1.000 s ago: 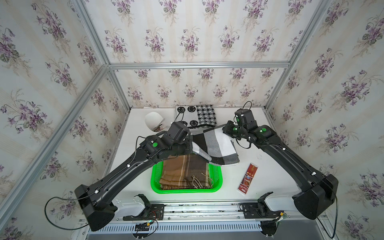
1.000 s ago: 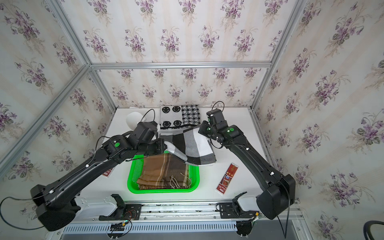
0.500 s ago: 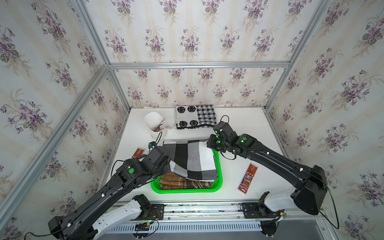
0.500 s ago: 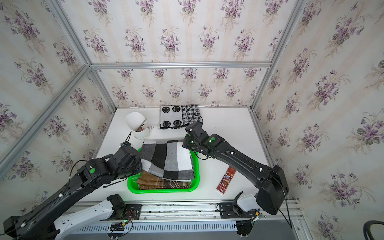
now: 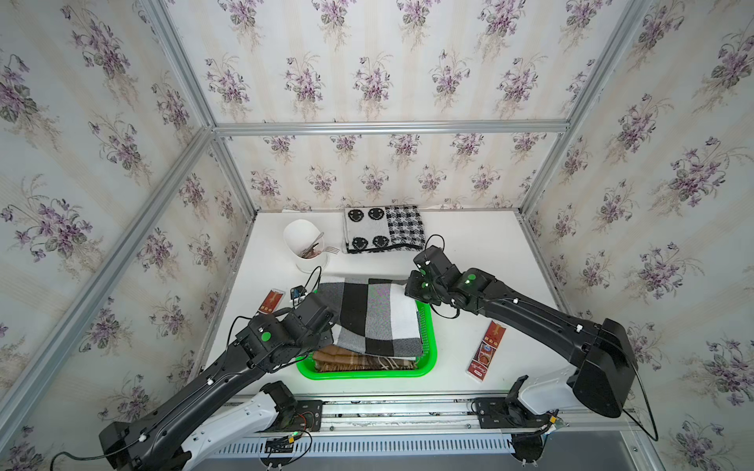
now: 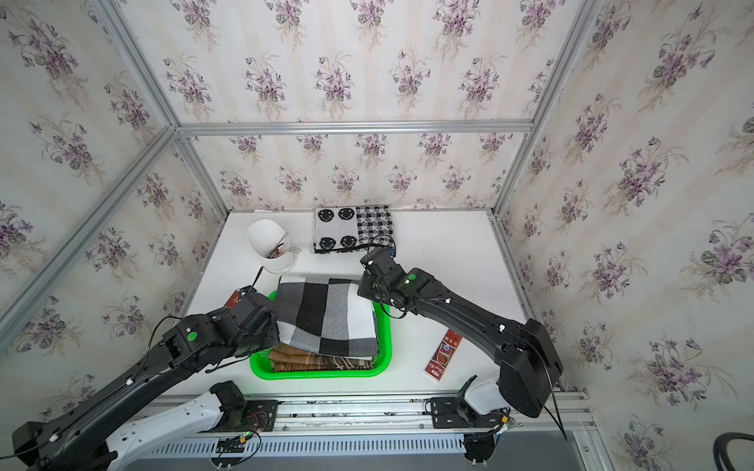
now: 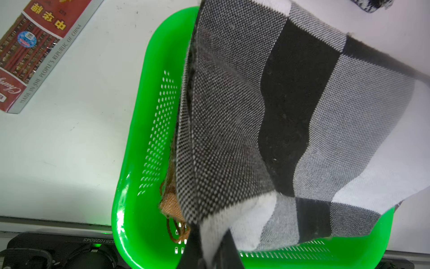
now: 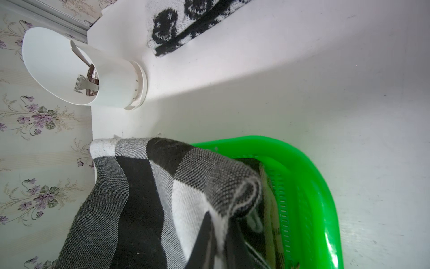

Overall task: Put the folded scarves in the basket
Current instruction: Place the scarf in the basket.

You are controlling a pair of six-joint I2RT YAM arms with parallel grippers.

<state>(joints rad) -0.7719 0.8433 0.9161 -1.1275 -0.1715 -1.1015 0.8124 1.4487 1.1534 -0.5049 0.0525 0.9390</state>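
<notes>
My left gripper should keep lowering the folded scarf (image 5: 367,318) as it is, hanging flat with room before the basket's front rim (image 5: 367,374), until the scarf's far edge sits inside.
The folded scarf (image 5: 373,314) (image 6: 326,314), checked in black, white and grey, is spread over the green basket (image 5: 430,354) (image 6: 385,350). Its far edge overhangs the basket's back rim. My left gripper (image 5: 328,324) (image 7: 210,235) is shut on the scarf's left edge (image 7: 279,116). On the scarf's far right corner (image 8: 162,198) my right gripper (image 5: 412,289) (image 8: 220,221) is also shut. A brown plaid scarf (image 5: 359,361) (image 7: 171,202) lies in the basket (image 7: 139,163) (image 8: 314,186) underneath. I cannot tell if the two scarves touch.
A white cup (image 5: 304,244) with cutlery stands at the back left. Beside it lies a smiley-patterned scarf (image 5: 383,228). One red packet (image 5: 485,350) lies right of the basket and another (image 5: 271,301) lies to its left. Metal frame posts and papered walls close in the table.
Both arms carried the checked scarf forward from behind the basket and lowered it over the basket. The grips have stayed shut throughout.
</notes>
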